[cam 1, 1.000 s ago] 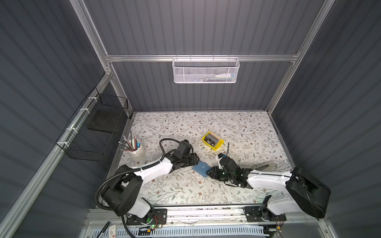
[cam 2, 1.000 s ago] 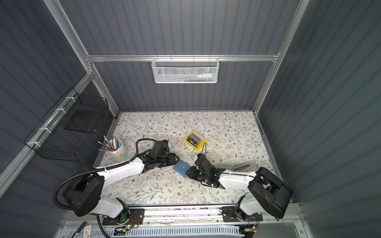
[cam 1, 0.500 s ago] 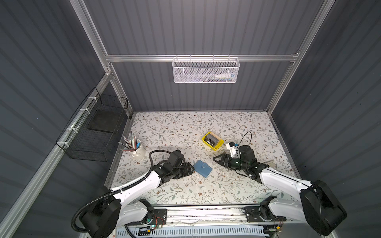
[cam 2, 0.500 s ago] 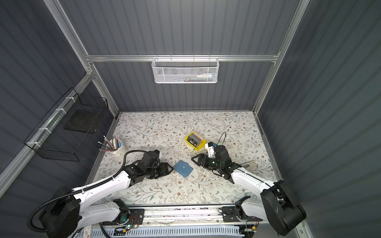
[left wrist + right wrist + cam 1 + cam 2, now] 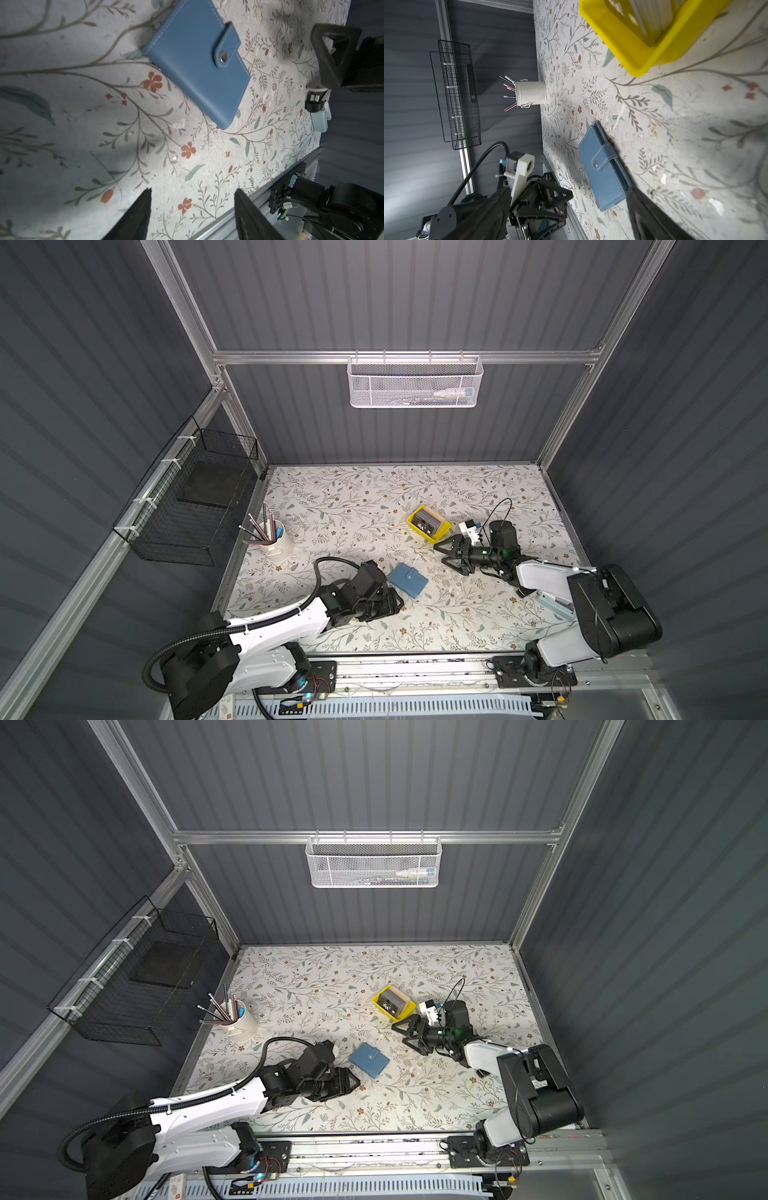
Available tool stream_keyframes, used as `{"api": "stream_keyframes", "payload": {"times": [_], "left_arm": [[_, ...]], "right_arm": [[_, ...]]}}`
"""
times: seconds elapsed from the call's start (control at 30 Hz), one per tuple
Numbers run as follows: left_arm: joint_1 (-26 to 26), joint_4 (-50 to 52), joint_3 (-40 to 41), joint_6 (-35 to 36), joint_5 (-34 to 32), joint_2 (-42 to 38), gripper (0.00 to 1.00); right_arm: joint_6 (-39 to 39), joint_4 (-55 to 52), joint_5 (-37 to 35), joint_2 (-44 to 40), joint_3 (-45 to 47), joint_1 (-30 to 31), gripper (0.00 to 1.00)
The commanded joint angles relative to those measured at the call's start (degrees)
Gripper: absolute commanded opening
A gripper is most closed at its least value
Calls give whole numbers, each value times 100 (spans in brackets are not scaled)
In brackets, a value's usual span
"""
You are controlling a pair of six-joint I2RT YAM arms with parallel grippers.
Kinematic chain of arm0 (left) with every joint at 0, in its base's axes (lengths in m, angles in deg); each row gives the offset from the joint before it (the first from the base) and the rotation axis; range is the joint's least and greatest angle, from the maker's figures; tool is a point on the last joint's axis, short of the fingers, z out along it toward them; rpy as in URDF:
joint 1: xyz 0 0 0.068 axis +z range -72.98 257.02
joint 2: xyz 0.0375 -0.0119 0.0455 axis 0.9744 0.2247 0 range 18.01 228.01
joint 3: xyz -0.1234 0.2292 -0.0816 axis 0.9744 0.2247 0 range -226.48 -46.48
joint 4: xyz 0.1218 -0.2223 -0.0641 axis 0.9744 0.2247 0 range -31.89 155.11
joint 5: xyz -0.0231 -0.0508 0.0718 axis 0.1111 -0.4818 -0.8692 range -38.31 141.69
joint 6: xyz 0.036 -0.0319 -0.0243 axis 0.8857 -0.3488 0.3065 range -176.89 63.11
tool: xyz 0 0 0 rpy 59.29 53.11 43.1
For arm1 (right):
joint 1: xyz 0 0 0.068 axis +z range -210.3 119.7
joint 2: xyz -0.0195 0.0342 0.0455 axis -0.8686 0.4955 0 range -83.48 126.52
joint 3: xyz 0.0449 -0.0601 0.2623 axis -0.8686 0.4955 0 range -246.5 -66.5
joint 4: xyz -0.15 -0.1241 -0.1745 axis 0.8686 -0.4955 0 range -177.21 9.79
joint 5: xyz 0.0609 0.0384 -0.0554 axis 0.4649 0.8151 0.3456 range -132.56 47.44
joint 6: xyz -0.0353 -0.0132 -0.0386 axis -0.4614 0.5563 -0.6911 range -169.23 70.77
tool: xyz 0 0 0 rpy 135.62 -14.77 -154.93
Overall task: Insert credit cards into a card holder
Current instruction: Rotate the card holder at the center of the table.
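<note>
The snap tab (image 5: 604, 156) shuts the card holder on my right gripper's side, so my right gripper should take the tabbed edge (image 5: 623, 176) while my left gripper steadies the spine.
The card holder (image 5: 408, 580) (image 5: 369, 1060) is a blue wallet lying shut on the floral table, its snap tab fastened (image 5: 223, 56) (image 5: 604, 170). The credit cards (image 5: 428, 522) (image 5: 392, 1001) are black and stand stacked in the yellow tray (image 5: 442, 533) (image 5: 643, 52) behind it. My left gripper (image 5: 398, 602) (image 5: 355, 1081) (image 5: 193, 190) rests low at the holder's near left, open and empty. To the holder's right, beside the tray, my right gripper (image 5: 439, 556) (image 5: 399, 1036) (image 5: 569, 188) stands wide open with nothing in it. Neither gripper touches the holder.
A white cup of pens (image 5: 276, 545) stands at the table's left edge. A black wire basket (image 5: 195, 497) hangs on the left wall and a white mesh basket (image 5: 413, 383) on the back rail. A metal rail (image 5: 415, 668) runs along the front edge.
Both grippers have drawn back from the card holder, the left toward the front, the right toward the tray. The right jaws have spread wide. The holder now lies alone.
</note>
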Motion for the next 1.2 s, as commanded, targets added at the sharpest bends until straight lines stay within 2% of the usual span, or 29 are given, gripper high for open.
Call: {"api": "stream_keyframes", "payload": {"times": [0.0,0.23,0.53,0.8,0.93,1.17], "left_arm": [[-154,-151,106,-339,-135,71,67],[-228,-913,251,-532,-51,399,69],[-223,-1145,-135,-321,-77,1161,71],[233,-1288,-202,-118,-149,1343,72],[630,-1582,-212,31,86,1470,70],[926,-1928,-263,182,283,1691,67]], "right_arm": [[143,102,236,307,-241,-57,90],[168,215,206,625,-278,-61,90],[-235,-199,-166,584,-233,224,88],[-316,-301,-757,411,-27,775,84],[-422,-394,-1087,393,46,1086,78],[-554,-454,-1552,388,158,1473,63]]}}
